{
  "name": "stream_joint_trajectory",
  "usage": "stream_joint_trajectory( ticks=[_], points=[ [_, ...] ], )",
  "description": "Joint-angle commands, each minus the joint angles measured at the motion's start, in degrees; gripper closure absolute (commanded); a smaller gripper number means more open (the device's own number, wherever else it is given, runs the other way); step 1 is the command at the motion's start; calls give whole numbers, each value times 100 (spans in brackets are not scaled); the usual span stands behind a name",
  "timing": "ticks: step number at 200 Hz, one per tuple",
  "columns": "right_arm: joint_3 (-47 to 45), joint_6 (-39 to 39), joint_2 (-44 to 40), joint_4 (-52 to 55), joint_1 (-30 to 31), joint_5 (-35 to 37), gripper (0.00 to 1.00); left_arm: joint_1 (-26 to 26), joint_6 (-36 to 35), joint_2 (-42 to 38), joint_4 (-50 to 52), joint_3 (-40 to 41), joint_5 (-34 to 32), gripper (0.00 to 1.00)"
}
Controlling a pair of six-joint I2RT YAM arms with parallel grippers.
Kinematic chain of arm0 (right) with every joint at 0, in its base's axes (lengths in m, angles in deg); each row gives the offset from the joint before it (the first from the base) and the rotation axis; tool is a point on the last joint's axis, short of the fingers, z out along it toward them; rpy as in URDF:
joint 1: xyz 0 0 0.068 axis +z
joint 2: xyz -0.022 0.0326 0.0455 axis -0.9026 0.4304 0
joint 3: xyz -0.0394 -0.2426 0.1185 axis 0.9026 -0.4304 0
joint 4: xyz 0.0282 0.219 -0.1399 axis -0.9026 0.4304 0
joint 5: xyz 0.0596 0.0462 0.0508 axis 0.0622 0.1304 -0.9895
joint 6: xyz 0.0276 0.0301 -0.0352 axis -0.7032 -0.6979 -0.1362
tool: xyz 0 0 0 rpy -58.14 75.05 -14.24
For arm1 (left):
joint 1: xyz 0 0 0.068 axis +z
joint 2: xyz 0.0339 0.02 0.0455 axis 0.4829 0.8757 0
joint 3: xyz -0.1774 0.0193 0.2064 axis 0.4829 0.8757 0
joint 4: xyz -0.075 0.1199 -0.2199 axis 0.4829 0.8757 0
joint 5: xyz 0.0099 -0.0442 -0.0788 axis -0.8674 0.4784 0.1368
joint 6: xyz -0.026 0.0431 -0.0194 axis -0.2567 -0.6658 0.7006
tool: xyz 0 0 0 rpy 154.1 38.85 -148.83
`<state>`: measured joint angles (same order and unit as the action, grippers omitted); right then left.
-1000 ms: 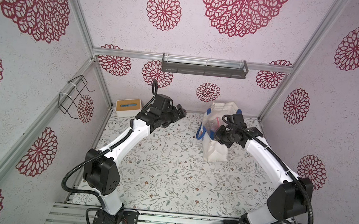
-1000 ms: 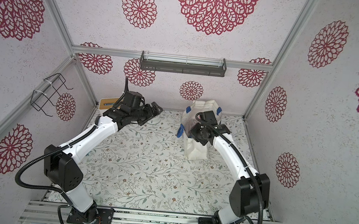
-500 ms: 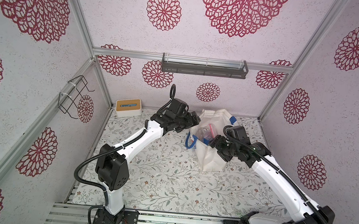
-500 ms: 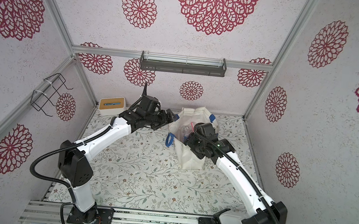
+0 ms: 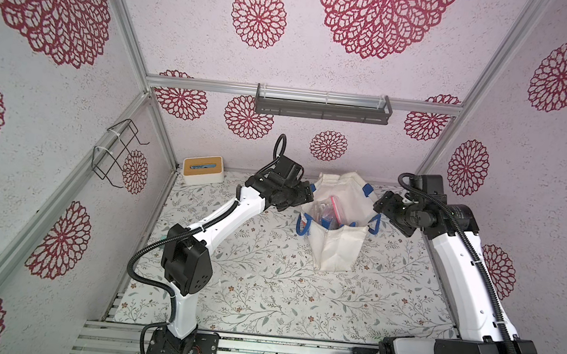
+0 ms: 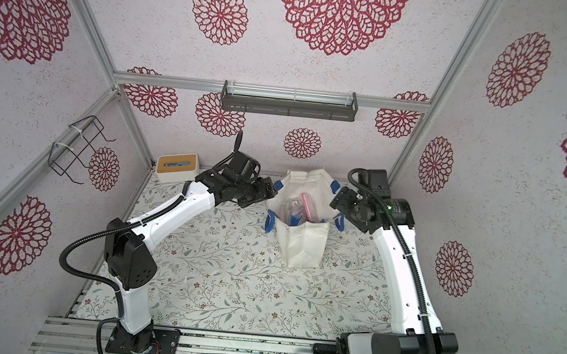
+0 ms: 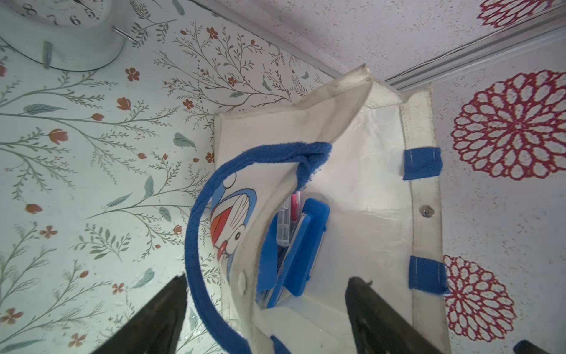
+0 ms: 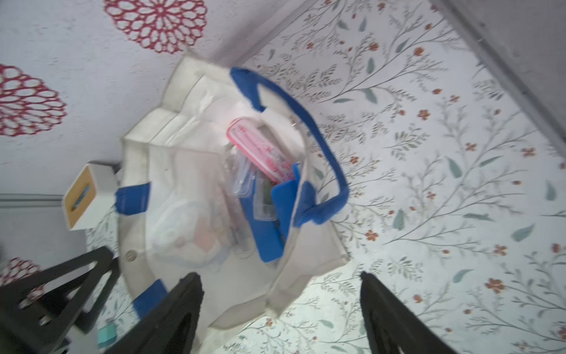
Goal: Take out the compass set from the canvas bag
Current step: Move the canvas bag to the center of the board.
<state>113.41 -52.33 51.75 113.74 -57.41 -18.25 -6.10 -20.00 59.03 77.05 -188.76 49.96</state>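
The canvas bag (image 5: 336,242) stands right of the board's center. My right gripper should grab the bag's right side rim (image 5: 369,221) and help move it left before I reach in.
The off-white canvas bag (image 5: 337,247) (image 6: 303,247) stands upright at the back of the table, its mouth spread wide. Inside it lean a flat blue case (image 7: 306,245) (image 8: 269,233), a pink-lidded clear case (image 8: 260,150) (image 5: 335,204) and clear plastic boxes (image 8: 183,226). I cannot tell which is the compass set. My left gripper (image 5: 303,195) (image 7: 268,279) is open, its jaws straddling the printed wall and blue handle (image 7: 196,233). My right gripper (image 5: 384,203) (image 8: 278,275) hangs open by the opposite rim and holds nothing.
A white tissue box with a wooden top (image 5: 203,170) (image 8: 82,196) sits in the back left corner. A white clock (image 7: 61,30) stands on the table near my left arm. A wire rack (image 5: 117,153) hangs on the left wall, a dark shelf (image 5: 322,105) on the back wall.
My right gripper has opened, let go of the bag and drawn back to the right. My left gripper has swung right to the bag's left rim. The bag's mouth has spread wider.
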Motion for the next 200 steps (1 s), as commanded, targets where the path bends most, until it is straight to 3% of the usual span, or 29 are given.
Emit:
stream_joint_trajectory(
  ticks=[1, 40, 75, 87, 105, 117, 124, 152, 200],
  points=[
    [47, 767, 313, 44, -310, -106, 16, -11, -61, 364, 163, -235, -59, 15],
    [-177, 868, 943, -685, -606, -633, 23, -10, -63, 739, 196, -607, 157, 21],
    [-316, 802, 1288, -1077, -649, -1021, 41, 19, -63, 1051, 237, -928, 445, 42],
    [-362, 775, 1315, -1162, -648, -1119, 54, 35, -55, 1144, 200, -1037, 593, 56],
    [-376, 724, 1309, -1209, -635, -1350, 85, 76, -2, 1273, 103, -1220, 886, 81],
    [-385, 687, 1236, -1246, -580, -1575, 100, 118, 41, 1324, 79, -1377, 1002, 94],
    [-389, 675, 1185, -1267, -521, -1710, 100, 152, 64, 1351, 79, -1469, 1058, 100],
    [-421, 473, 853, -1430, 39, -2173, 100, 275, 61, 1274, 97, -1806, 1117, 100],
    [-607, -250, 443, -2089, 1452, -2290, 100, 423, -281, 726, 637, -1941, 811, 100]
  ],
)
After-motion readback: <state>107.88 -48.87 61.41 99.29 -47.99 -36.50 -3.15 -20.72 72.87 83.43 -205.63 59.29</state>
